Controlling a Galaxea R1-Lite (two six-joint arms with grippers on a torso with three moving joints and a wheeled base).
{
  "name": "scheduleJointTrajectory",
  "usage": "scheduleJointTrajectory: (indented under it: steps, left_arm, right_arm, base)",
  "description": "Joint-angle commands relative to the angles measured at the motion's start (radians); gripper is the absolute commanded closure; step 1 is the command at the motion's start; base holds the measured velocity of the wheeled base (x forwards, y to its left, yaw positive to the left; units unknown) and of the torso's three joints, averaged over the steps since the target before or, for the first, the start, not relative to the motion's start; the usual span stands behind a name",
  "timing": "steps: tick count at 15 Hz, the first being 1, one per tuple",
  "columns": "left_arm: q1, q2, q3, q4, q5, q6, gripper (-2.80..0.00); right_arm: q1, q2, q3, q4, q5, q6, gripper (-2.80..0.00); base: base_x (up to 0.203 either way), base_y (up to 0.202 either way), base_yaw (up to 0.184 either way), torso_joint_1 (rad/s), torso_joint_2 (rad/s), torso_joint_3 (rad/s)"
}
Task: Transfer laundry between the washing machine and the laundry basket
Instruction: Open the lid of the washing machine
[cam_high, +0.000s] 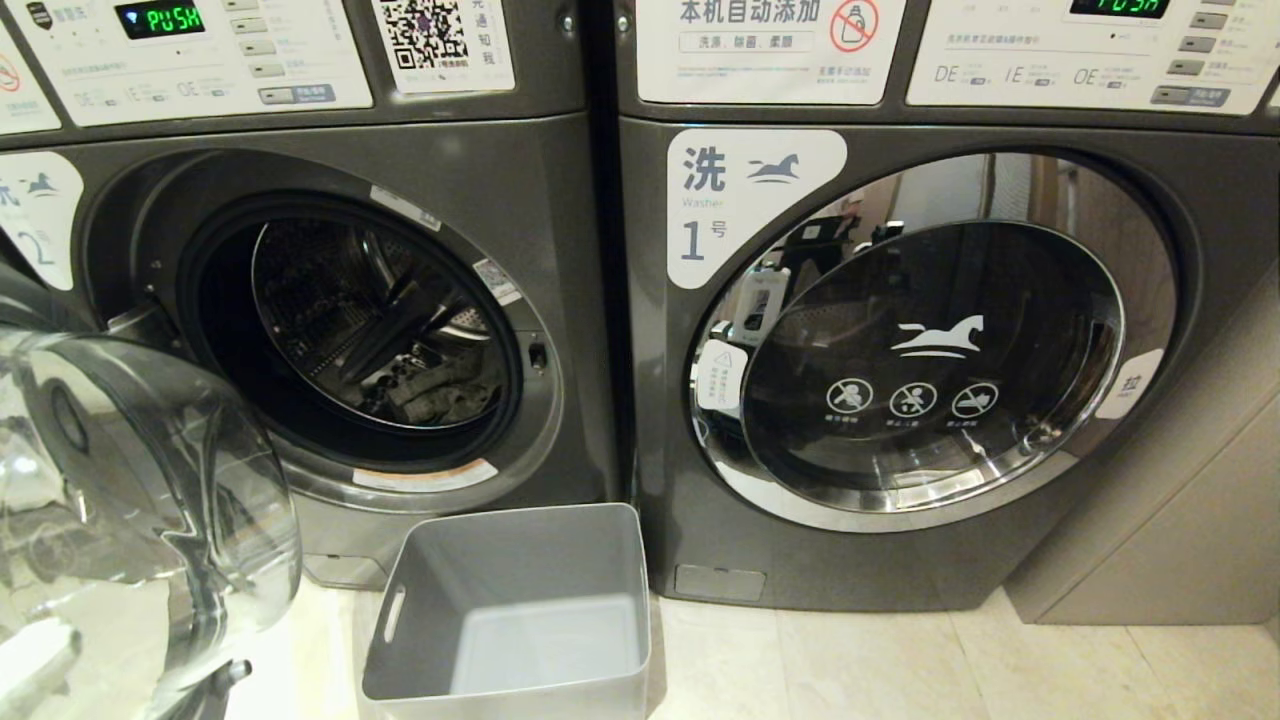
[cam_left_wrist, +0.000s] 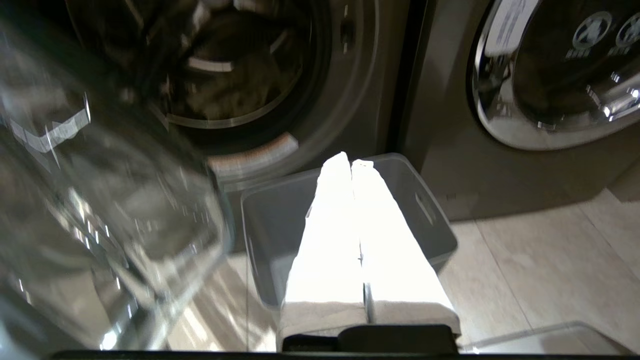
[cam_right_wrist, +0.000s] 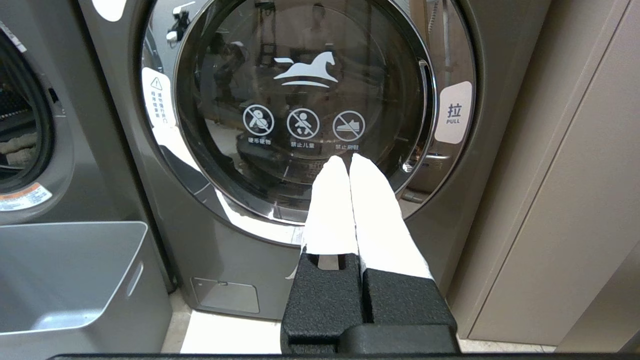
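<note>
Next, I push the door's inner side back with my left gripper before I fetch the laundry, because the glass door is only partly open and crowds the drum's opening.
The washing machine marked 2 stands at the left with its round glass door swung open. Inside its drum lies the laundry, a grey-green crumpled garment low at the front. The laundry basket is a light grey bin on the floor in front, with nothing inside. My left gripper is shut with nothing in it, above the laundry basket, beside the open door. My right gripper is shut and empty, pointing at the closed door of the other machine.
The machine marked 1 stands at the right with its door closed. A beige cabinet flanks it on the far right. Pale floor tiles lie in front of the machines.
</note>
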Motion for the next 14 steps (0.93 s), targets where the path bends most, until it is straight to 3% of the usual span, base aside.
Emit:
scheduleJointTrajectory:
  steps: [1, 3, 4, 5, 8, 10, 14]
  left_arm:
    - [-0.002, -0.112, 0.076, 0.071, 0.015, -0.021, 0.0]
    - [0.0, -0.202, 0.105, 0.159, 0.023, -0.028, 0.0]
    - [0.001, -0.229, 0.118, 0.189, 0.06, -0.03, 0.0]
    - [0.002, -0.227, 0.119, 0.195, 0.097, -0.037, 0.0]
    - [0.007, -0.136, 0.071, 0.186, 0.121, -0.088, 0.0]
    - [0.011, 0.011, 0.019, 0.129, 0.135, -0.125, 0.0]
    - [0.018, 0.344, -0.061, -0.117, 0.197, -0.161, 0.0]
  right_arm:
    - [0.0, 0.002, 0.04, -0.002, 0.0, 0.0, 0.0]
    - [0.0, 0.002, 0.04, -0.002, 0.0, 0.0, 0.0]
    - [0.0, 0.002, 0.04, -0.002, 0.0, 0.0, 0.0]
    - [0.0, 0.002, 0.04, -0.002, 0.0, 0.0, 0.0]
    - [0.0, 0.002, 0.04, -0.002, 0.0, 0.0, 0.0]
    - [0.0, 0.002, 0.04, -0.002, 0.0, 0.0, 0.0]
    - [0.0, 0.002, 0.04, -0.002, 0.0, 0.0, 0.0]
  base:
    - [0.0, 0.0, 0.0, 0.0, 0.0, 0.0]
    - [0.0, 0.0, 0.0, 0.0, 0.0, 0.0]
    - [0.0, 0.0, 0.0, 0.0, 0.0, 0.0]
    - [0.0, 0.0, 0.0, 0.0, 0.0, 0.0]
    - [0.0, 0.0, 0.0, 0.0, 0.0, 0.0]
    - [0.0, 0.0, 0.0, 0.0, 0.0, 0.0]
    - [0.0, 0.0, 0.0, 0.0, 0.0, 0.0]
